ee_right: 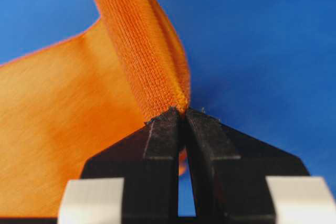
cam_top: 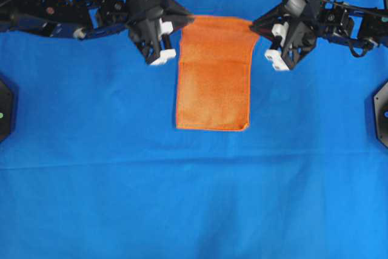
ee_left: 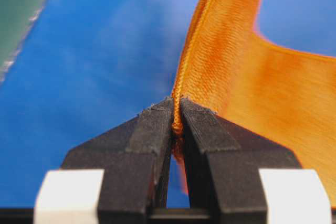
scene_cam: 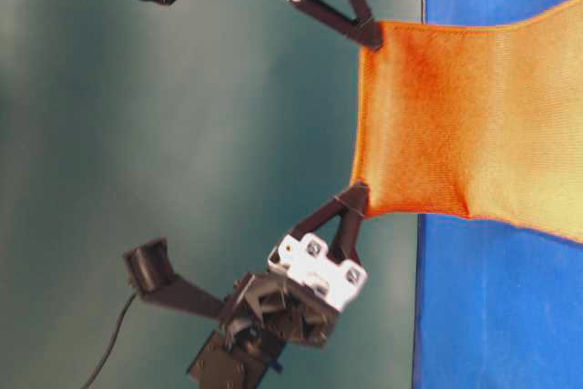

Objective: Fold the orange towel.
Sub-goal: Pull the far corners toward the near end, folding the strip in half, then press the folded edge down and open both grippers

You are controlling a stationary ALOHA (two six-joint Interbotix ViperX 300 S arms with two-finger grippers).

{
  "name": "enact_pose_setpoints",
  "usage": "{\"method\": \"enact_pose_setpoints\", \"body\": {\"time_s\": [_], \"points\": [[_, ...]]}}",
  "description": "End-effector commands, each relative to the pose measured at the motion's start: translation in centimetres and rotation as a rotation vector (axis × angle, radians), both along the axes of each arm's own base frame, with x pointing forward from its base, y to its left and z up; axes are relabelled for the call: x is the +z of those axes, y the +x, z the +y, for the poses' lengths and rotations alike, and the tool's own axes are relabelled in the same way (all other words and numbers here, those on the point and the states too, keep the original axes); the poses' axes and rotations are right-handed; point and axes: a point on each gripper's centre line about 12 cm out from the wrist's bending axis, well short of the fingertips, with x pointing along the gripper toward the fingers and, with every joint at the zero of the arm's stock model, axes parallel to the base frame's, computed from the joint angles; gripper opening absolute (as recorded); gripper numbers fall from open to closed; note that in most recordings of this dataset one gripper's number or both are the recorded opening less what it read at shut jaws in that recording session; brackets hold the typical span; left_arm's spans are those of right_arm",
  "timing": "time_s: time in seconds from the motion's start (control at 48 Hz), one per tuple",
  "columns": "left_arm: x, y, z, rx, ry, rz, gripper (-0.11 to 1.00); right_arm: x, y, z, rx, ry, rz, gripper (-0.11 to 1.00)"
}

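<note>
My right gripper goes on toward the towel's near corner and lets go there, as the orange towel's far edge is stretched tight between my grippers and its near edge is flat.
The orange towel lies on the blue cloth with its far edge lifted into the air. My left gripper is shut on the towel's far left corner; the hem is pinched between its tips in the left wrist view. My right gripper is shut on the far right corner, seen pinched in the right wrist view. In the table-level view the towel is stretched taut between the two grippers above the table. The towel's near edge rests flat on the blue cloth.
The blue cloth covers the whole table in the overhead view. Black arm bases stand at the left edge and right edge. Both arms reach in from the left and right sides.
</note>
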Motion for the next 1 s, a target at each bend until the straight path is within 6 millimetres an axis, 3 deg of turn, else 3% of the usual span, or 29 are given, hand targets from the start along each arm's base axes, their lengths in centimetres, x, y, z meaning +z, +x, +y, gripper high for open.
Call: {"method": "enact_pose_setpoints", "body": {"time_s": [0.0,0.209,0.396,0.646,0.98], "points": [[1.0,-0.2,-1.5,-0.027,-0.006,-0.023,0.03,0.6,0.2,1.6,0.043,0.005,-0.007,0.04],[-0.4,-0.6,-5.9,-0.127,-0.038,0.049,0.03,-0.1,0.7,5.2,0.143,0.039,0.041,0.04],[-2.0,-0.5,-9.2,-0.202,-0.060,0.105,0.03,-1.5,0.9,7.0,0.185,0.072,0.092,0.04],[-4.9,-0.4,-10.2,-0.215,-0.090,0.175,0.03,-4.7,1.4,8.2,0.203,0.112,0.168,0.04],[-7.1,-0.2,-11.5,-0.248,-0.092,0.214,0.03,-5.9,2.0,8.9,0.203,0.131,0.160,0.04]]}}
